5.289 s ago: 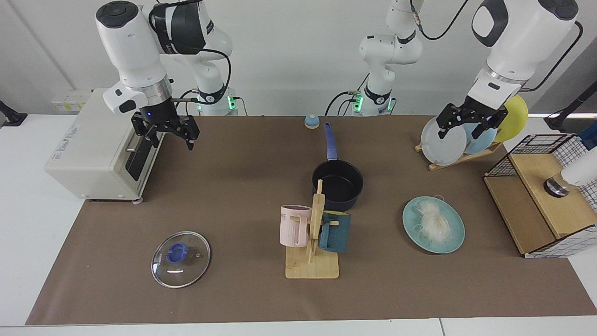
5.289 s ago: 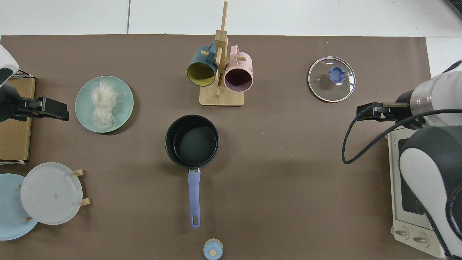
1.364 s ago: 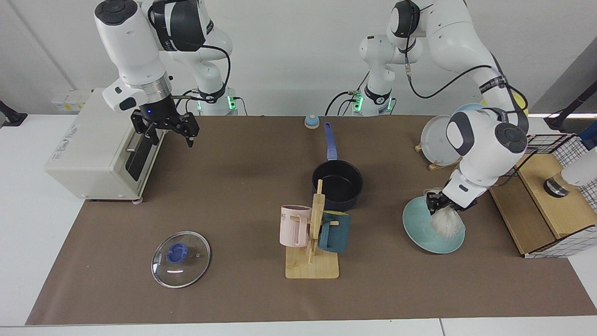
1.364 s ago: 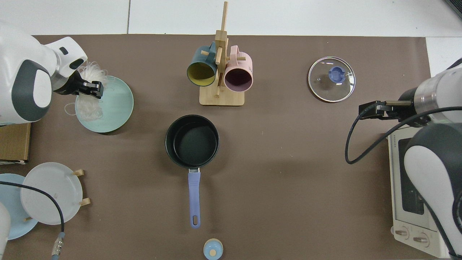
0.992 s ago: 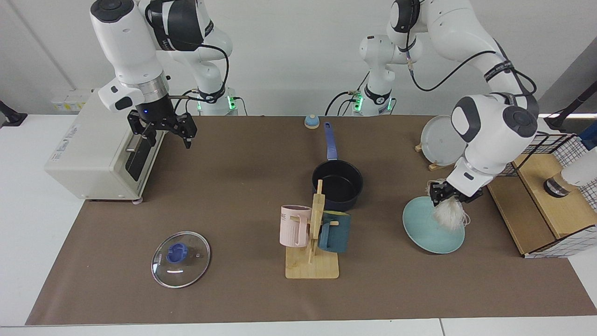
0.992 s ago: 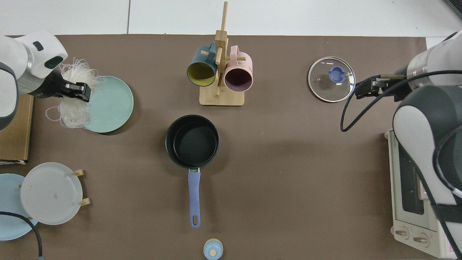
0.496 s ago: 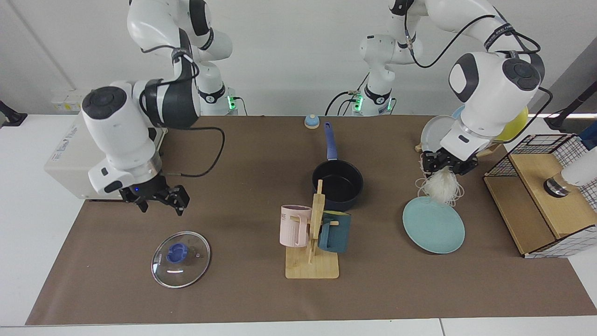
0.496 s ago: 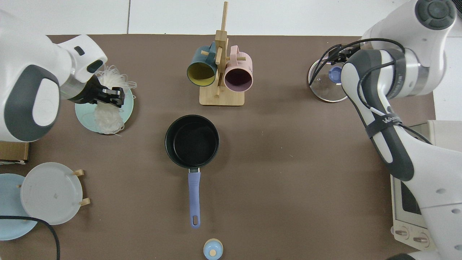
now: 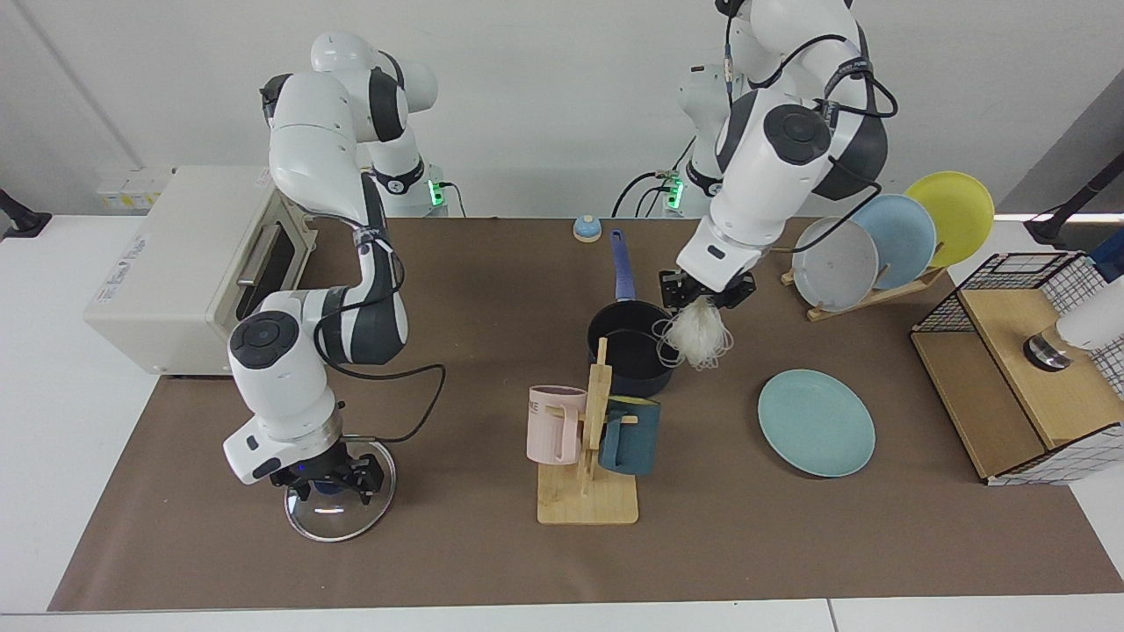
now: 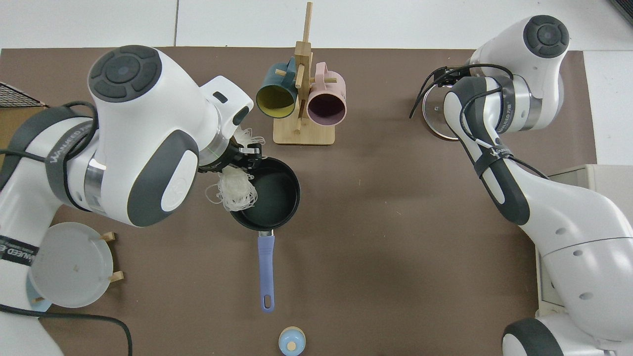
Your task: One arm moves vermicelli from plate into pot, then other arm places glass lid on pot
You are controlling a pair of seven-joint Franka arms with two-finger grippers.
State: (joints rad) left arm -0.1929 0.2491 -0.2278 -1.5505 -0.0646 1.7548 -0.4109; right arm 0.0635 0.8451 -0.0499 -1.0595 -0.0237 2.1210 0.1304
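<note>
The white tangle of vermicelli is less wide than the pot. The glass lid will therefore lie flat over it when I lower the lid.
My left gripper is shut on the vermicelli, a white tangle hanging in the air over the right rim of the pot. In the top view the vermicelli dangles across the pot's rim edge below that gripper. The teal plate lies bare; in the top view the arm hides it. My right gripper is low over the glass lid, open, its fingers either side of the blue knob. From above only a part of the lid's rim shows.
A wooden mug rack with a pink and a dark teal mug stands just in front of the pot. A toaster oven is at the left, a plate rack and a wire-and-wood box at the right. A small blue bell sits at the back.
My left gripper has carried the vermicelli off the plate and across to the pot's rim. My right arm has come forward and down from beside the toaster oven onto the glass lid.
</note>
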